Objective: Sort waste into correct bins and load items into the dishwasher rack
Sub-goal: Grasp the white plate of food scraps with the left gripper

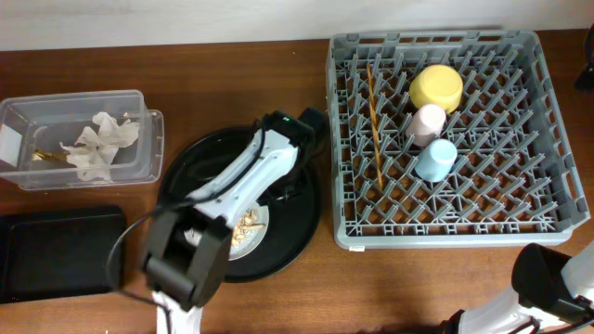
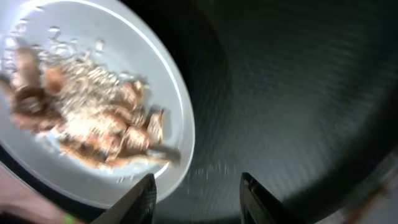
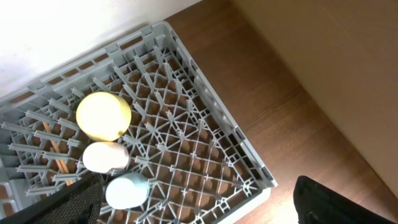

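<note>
Beige food scraps (image 1: 248, 228) are on the grey-white plate, so next my left gripper pinches the plate's rim and empties the plate into the flat black rectangular tray (image 1: 61, 255) before it loads the plate.
The grey-white plate (image 1: 243, 244) with beige food scraps (image 1: 247, 223) lies in the round black tray (image 1: 299, 232). My left gripper (image 2: 198, 202) is open and empty, low over the tray just beside the plate's (image 2: 124, 37) edge, the scraps (image 2: 93, 118) to its left. The dishwasher rack (image 1: 427, 39) holds the upturned yellow bowl (image 1: 436, 87), pink cup (image 1: 428, 122), light-blue cup (image 1: 435, 159) and chopsticks (image 1: 374, 125). My right gripper (image 3: 199, 208) is wide open and empty above the rack's (image 3: 217, 106) near corner. The clear box (image 1: 148, 139) holds tissue (image 1: 100, 144) and the wrapper (image 1: 46, 155).
The flat black rectangular tray (image 1: 60, 252) lies at the front left, below the clear box. My left arm (image 1: 246, 172) stretches across the round tray. The right arm's base (image 1: 548, 288) sits at the front right corner. Bare wooden table runs between rack and round tray.
</note>
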Available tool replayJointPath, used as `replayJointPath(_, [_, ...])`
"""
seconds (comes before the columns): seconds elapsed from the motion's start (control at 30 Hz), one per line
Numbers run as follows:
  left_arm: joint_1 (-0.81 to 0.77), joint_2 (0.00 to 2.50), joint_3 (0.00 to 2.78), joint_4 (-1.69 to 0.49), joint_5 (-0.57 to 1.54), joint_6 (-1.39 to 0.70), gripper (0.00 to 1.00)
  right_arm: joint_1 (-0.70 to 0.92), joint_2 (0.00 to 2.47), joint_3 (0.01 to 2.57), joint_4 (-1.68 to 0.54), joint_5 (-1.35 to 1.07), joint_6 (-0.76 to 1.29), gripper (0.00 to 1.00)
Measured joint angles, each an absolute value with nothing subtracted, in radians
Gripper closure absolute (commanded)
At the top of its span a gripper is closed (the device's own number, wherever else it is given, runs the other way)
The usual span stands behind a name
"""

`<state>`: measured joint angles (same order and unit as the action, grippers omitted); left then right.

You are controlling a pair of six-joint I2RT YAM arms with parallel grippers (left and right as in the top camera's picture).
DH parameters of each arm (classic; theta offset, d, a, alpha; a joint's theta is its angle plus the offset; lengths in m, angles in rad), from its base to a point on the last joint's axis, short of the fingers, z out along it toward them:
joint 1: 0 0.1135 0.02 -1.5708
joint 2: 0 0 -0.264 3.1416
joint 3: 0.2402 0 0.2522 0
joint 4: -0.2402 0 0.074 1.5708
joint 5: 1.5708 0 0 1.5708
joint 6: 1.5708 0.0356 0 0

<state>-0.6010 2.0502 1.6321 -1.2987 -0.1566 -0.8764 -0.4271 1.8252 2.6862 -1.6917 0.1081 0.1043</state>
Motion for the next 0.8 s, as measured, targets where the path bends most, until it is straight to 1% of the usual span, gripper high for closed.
replayJointPath(0.03, [-0.59,2.08,1.631,-1.29,-0.154,-0.877,0.8,-0.427,1.825,2.686,-1.692,0.108,0.105,0.02])
replayJointPath(0.07, [-0.576,2.099,1.629,-1.285,-0.15,-0.879,0.84,-0.427,1.825,2.686,-1.692,0.108,0.105,0.02])
replayJointPath(0.1, [-0.552,2.12,1.629,-1.277,-0.146,-0.88,0.84,-0.427,1.825,2.686,-1.692,0.108,0.105,0.02])
replayJointPath(0.13, [-0.52,2.136,1.627,-1.261,-0.138,-0.872,0.82,-0.427,1.825,2.686,-1.692,0.109,0.105,0.02])
replayJointPath(0.2, [-0.496,2.137,1.626,-1.243,-0.131,-0.865,0.67,-0.427,1.825,2.686,-1.692,0.109,0.104,0.02])
replayJointPath(0.23, [-0.495,2.137,1.626,-1.232,-0.128,-0.864,0.63,-0.427,1.825,2.686,-1.692,0.108,0.105,0.02])
replayJointPath(0.3, [-0.496,2.137,1.623,-1.216,-0.12,-0.854,0.51,-0.427,1.825,2.686,-1.692,0.108,0.105,0.02])
replayJointPath(0.47, [-0.496,2.137,1.611,-1.184,-0.076,-0.793,0.53,-0.427,1.825,2.686,-1.692,0.109,0.105,0.02])
replayJointPath(0.5, [-0.496,2.137,1.601,-1.18,-0.074,-0.791,0.59,-0.427,1.825,2.686,-1.692,0.109,0.105,0.02])
replayJointPath(0.63, [-0.496,2.136,1.527,-1.162,-0.061,-0.809,0.71,-0.427,1.825,2.686,-1.692,0.109,0.104,0.01])
replayJointPath(0.7, [-0.497,2.136,1.526,-1.153,-0.056,-0.812,0.85,-0.427,1.825,2.686,-1.692,0.109,0.104,0.02])
replayJointPath(0.73, [-0.498,2.136,1.525,-1.15,-0.053,-0.814,0.99,-0.427,1.825,2.686,-1.692,0.108,0.105,0.01])
replayJointPath(0.8, [-0.498,2.136,1.523,-1.155,-0.06,-0.816,0.99,-0.427,1.825,2.686,-1.692,0.108,0.104,0.02])
